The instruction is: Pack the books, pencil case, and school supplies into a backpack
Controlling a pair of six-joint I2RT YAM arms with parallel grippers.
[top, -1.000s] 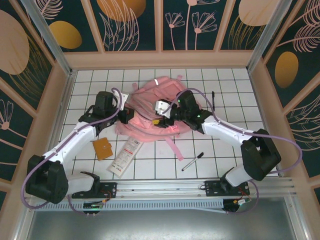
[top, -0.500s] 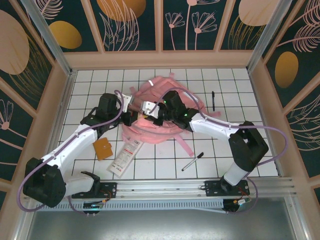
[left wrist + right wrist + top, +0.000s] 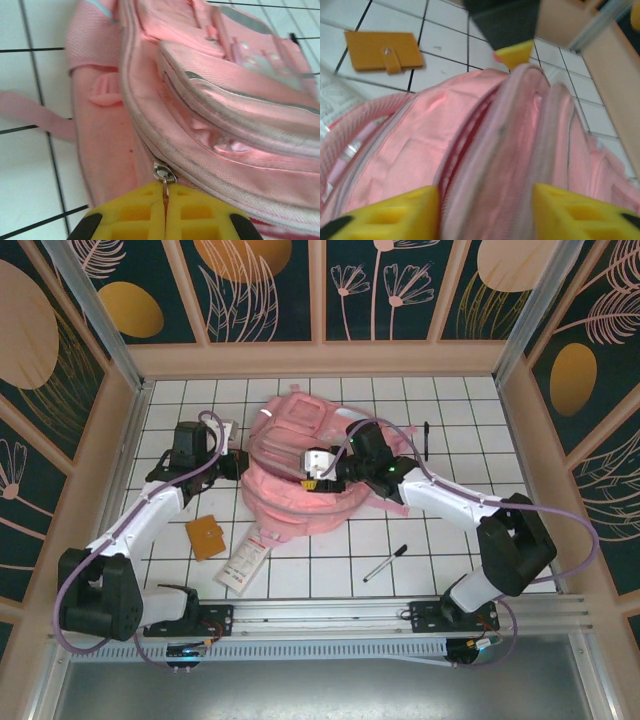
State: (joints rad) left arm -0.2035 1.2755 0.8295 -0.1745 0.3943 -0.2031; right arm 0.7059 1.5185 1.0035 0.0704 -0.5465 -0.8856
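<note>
The backpack lies at a slant, and its handle is over the white pencil case [image 3: 267, 536]. My right gripper needs to take hold of the backpack's raised fold [image 3: 502, 132] and turn the backpack straight before packing.
The pink backpack [image 3: 290, 495] lies in the middle of the tiled table. At its left edge my left gripper [image 3: 237, 462] is shut on the metal zipper pull [image 3: 164, 175], the yellow fingers [image 3: 200, 215] pressed together around it. My right gripper [image 3: 308, 468] sits on top of the backpack [image 3: 410, 150], jaws apart, straddling a raised fold beside the partly open zip. The white pencil case [image 3: 245, 560] and the orange-brown square item [image 3: 205, 537] lie left of the bag. One pen [image 3: 385, 563] lies at the front right, another pen [image 3: 426, 440] at the back right. The books are out of view.
Wooden walls [image 3: 520, 430] ring the table on three sides. A metal rail [image 3: 330, 618] with both arm bases runs along the near edge. A pink strap [image 3: 30, 112] trails off the backpack's left side.
My left gripper has pulled left with the zipper pull, and the backpack has shifted and spread wider. My right gripper closed, then opened again over the top of the bag.
</note>
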